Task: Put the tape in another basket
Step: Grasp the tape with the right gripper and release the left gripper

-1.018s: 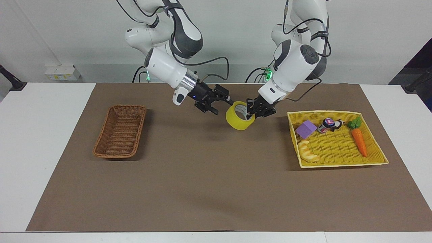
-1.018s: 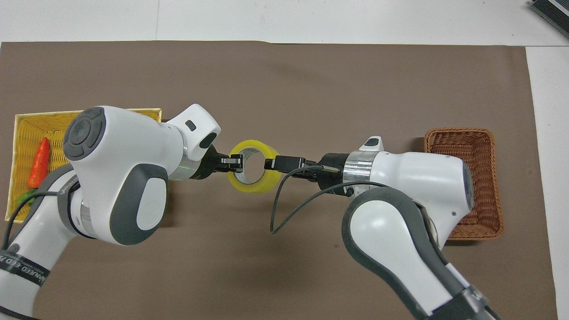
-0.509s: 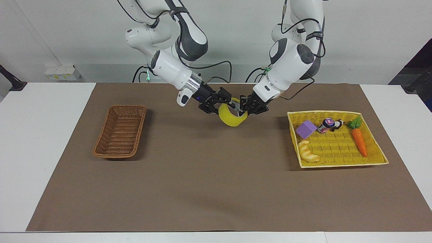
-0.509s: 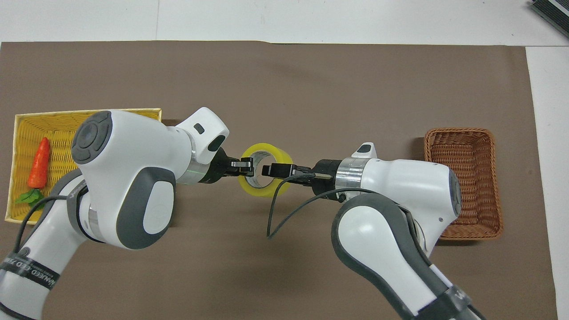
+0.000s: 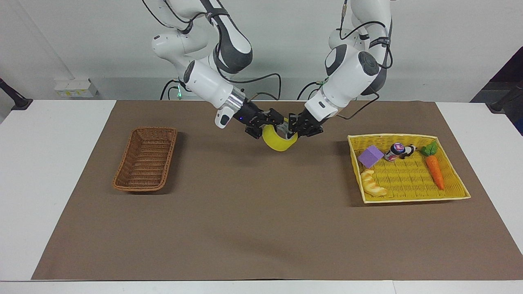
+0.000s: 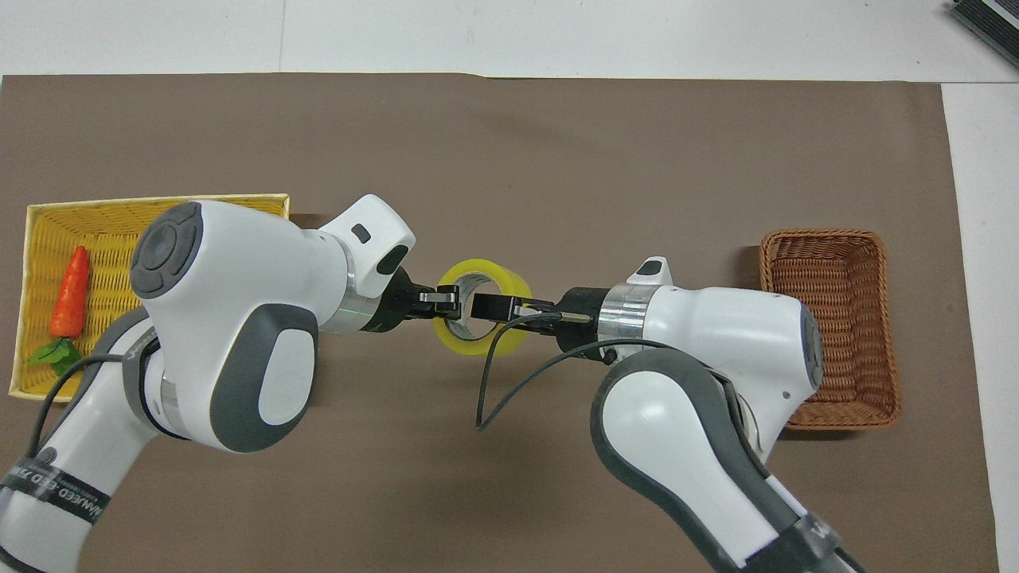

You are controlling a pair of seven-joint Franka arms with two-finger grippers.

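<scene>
The tape in my left gripper (image 6: pixel 478 268) is far from the brown wicker basket. My right gripper should take hold of the tape's other edge (image 6: pixel 518 286) before my left gripper opens.
The yellow tape (image 5: pixel 279 143) hangs in the air over the brown mat, between the two baskets. My left gripper (image 5: pixel 293 130) is shut on the tape's wall at the side toward the left arm's end; it also shows in the overhead view (image 6: pixel 446 301), with the tape (image 6: pixel 509 330) beside it. My right gripper (image 5: pixel 270 124) is closing at the tape's other edge, its fingers astride the wall, one inside the ring in the overhead view (image 6: pixel 487 306). The brown wicker basket (image 5: pixel 146 163) stands empty toward the right arm's end and shows in the overhead view (image 6: pixel 832 326).
A yellow woven basket (image 5: pixel 416 199) toward the left arm's end holds a purple block (image 5: pixel 370 156), a croissant toy (image 5: pixel 372 183), a small can (image 5: pixel 394 151) and a carrot (image 5: pixel 434 169). Its rim (image 6: pixel 80 204) and carrot (image 6: pixel 70 290) show in the overhead view.
My left gripper has carried the tape toward the right arm and slightly up. My right gripper has moved in from beside the tape until its fingers sit over the tape's wall.
</scene>
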